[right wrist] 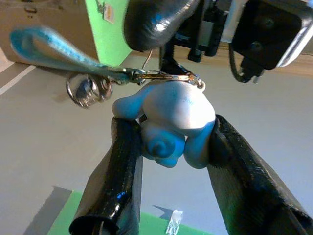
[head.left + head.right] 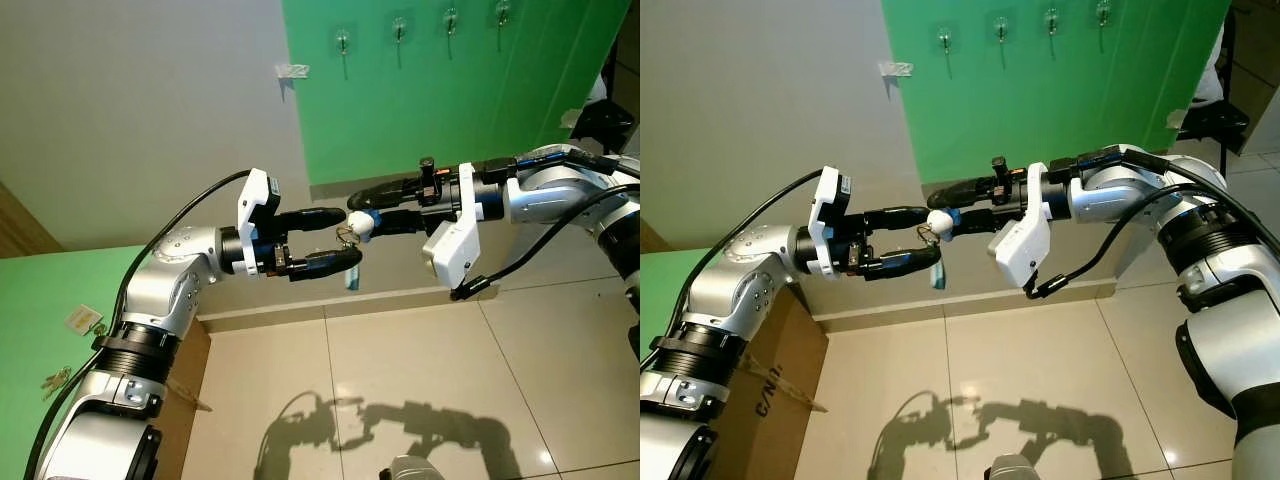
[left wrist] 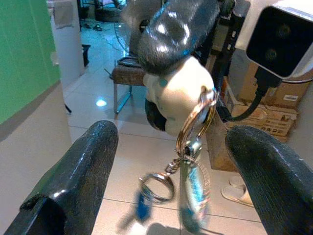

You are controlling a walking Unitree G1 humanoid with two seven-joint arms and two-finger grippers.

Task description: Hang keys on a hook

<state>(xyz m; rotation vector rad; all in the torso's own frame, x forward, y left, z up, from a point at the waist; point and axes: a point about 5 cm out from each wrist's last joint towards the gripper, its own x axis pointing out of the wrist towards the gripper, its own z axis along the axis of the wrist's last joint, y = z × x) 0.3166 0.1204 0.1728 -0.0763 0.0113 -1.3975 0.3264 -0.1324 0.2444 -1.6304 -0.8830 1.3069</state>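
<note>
My gripper will make the figurine charm (image 3: 185, 93) drop and hang beside the blue strap when it carries the metal ring (image 3: 188, 128), because the charm and the strap are both linked to that ring.
A key bunch hangs between my two raised arms: a white and blue figurine charm (image 2: 360, 226), a metal ring (image 3: 193, 122) and a blue strap (image 2: 351, 277). My right gripper (image 1: 168, 128) is shut on the charm, and the ring and strap dangle below it. My left gripper (image 2: 348, 240) faces it from the left, open. Its two fingers (image 3: 85, 171) stand on either side of the ring without touching it. Several hooks (image 2: 399, 28) sit in a row high on the green wall panel (image 2: 450, 110), well above both grippers.
A cardboard box (image 2: 770, 390) stands by my left arm. Left of it a green surface (image 2: 40, 300) carries a tag (image 2: 85, 320) and other keys (image 2: 55, 380). Tiled floor (image 2: 420, 370) lies below. A dark object (image 2: 605, 120) sits at the far right.
</note>
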